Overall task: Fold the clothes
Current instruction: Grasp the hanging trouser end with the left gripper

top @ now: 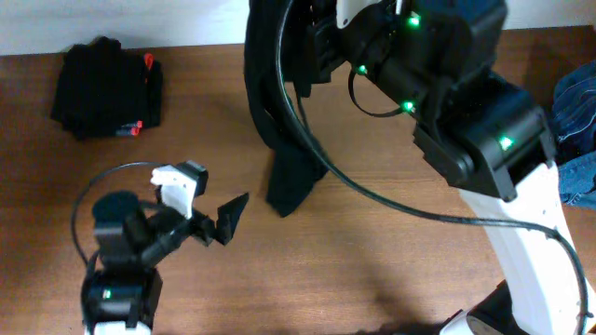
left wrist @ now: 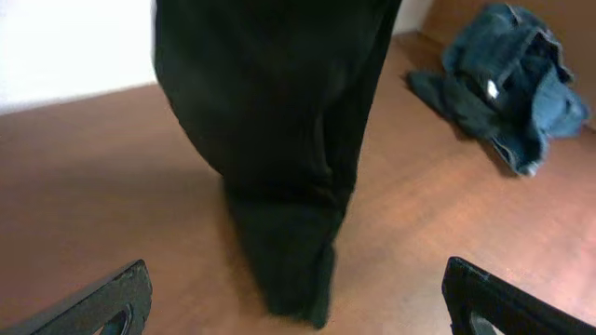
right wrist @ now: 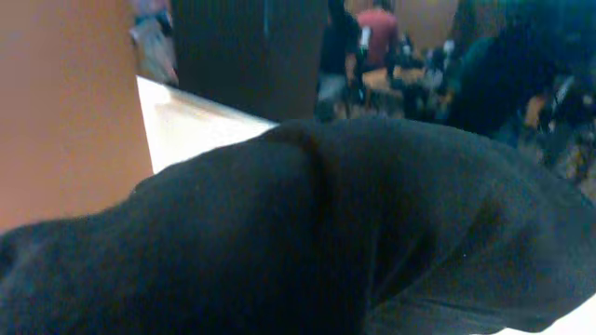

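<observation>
The black garment is hanging narrow with soft creases. Its cloth will stay bunched up in a rounded fold at my left gripper when I carry it.
A black garment hangs long and narrow from my right gripper, raised at the top middle; its lower end rests on the wooden table. In the right wrist view the black cloth fills the lower part of the frame and hides the fingers. My left gripper is open and empty, low over the table to the left of the garment's bottom end. In the left wrist view the garment hangs straight ahead between my spread fingers, a short way off.
A folded stack of black clothes with red bits lies at the back left. A crumpled blue denim pile lies at the right edge, also in the left wrist view.
</observation>
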Controlling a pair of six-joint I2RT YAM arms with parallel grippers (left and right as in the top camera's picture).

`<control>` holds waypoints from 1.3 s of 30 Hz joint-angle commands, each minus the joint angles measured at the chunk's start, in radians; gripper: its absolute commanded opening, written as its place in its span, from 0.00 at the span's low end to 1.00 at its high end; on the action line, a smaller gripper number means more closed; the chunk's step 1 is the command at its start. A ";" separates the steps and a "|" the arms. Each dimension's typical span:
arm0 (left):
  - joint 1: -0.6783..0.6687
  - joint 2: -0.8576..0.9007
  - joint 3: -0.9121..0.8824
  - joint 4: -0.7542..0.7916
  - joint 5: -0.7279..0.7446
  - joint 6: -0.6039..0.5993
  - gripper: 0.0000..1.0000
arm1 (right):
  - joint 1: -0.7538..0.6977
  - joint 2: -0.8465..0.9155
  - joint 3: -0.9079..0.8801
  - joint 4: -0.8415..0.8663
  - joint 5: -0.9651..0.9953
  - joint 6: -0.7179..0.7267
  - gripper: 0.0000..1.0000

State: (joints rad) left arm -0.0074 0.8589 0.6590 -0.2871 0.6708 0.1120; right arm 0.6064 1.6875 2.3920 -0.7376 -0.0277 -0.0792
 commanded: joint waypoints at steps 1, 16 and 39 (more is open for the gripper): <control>-0.005 0.080 0.006 0.044 0.081 0.013 0.99 | 0.023 -0.055 0.069 0.053 -0.032 0.018 0.04; -0.344 0.084 0.006 0.088 -0.501 -0.208 1.00 | 0.023 -0.054 0.071 0.193 -0.073 0.071 0.04; -0.639 0.493 -0.002 0.235 -1.083 -0.467 1.00 | 0.023 -0.054 0.079 0.285 -0.073 0.117 0.04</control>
State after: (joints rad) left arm -0.6525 1.2991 0.6582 -0.0662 -0.3859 -0.3305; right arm 0.6228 1.6764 2.4218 -0.5026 -0.0952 0.0265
